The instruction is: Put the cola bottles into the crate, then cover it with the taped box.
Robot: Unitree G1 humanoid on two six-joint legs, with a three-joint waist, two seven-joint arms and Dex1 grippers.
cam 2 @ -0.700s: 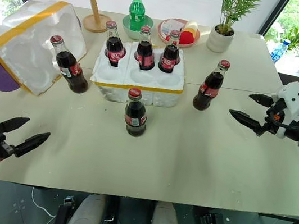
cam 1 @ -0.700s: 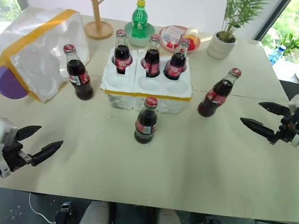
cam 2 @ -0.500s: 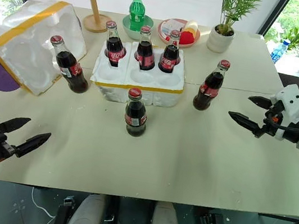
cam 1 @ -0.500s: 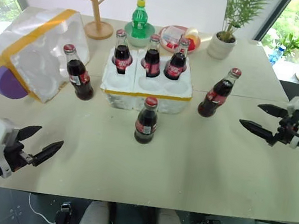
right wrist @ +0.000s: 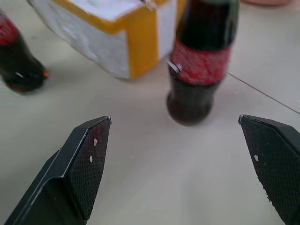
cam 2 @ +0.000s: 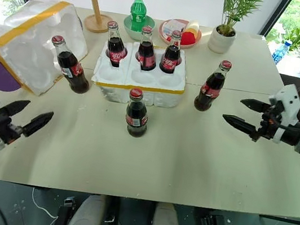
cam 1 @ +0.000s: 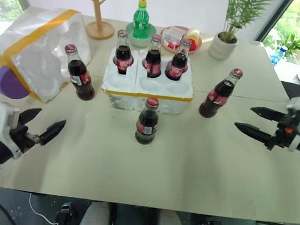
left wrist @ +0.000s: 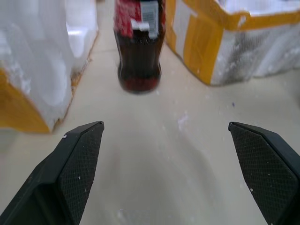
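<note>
The loose cola bottle (cam 1: 80, 74) will go partway down and stand upright when the robot lowers it into the crate, because the far bottles' necks (cam 1: 155, 44) stick out of the crate.
The white crate (cam 1: 165, 105) with a yellow tape strip sits mid-table, and three cola bottles (cam 1: 153, 60) stand in its far wells. Three more stand loose: one left of the crate (cam 1: 79, 75), one in front (cam 1: 147, 124), one to the right (cam 1: 216, 97). The taped box (cam 1: 34, 51) lies on its side at far left, a purple round piece under it. My left gripper (cam 1: 51, 118) is open near the table's front left edge, facing the left bottle (left wrist: 139, 47). My right gripper (cam 1: 244, 117) is open, just right of the right bottle (right wrist: 201, 61) and not touching it.
Along the far edge stand a wooden peg tree (cam 1: 96, 1), a green soda bottle (cam 1: 141, 15) on a green dish, a plate of food (cam 1: 176, 35) and a potted plant (cam 1: 227, 39). The near half of the table (cam 1: 197, 171) is bare tabletop.
My left gripper has risen and moved a little forward over the table edge. My right gripper has edged left toward the right bottle. Both stay open.
</note>
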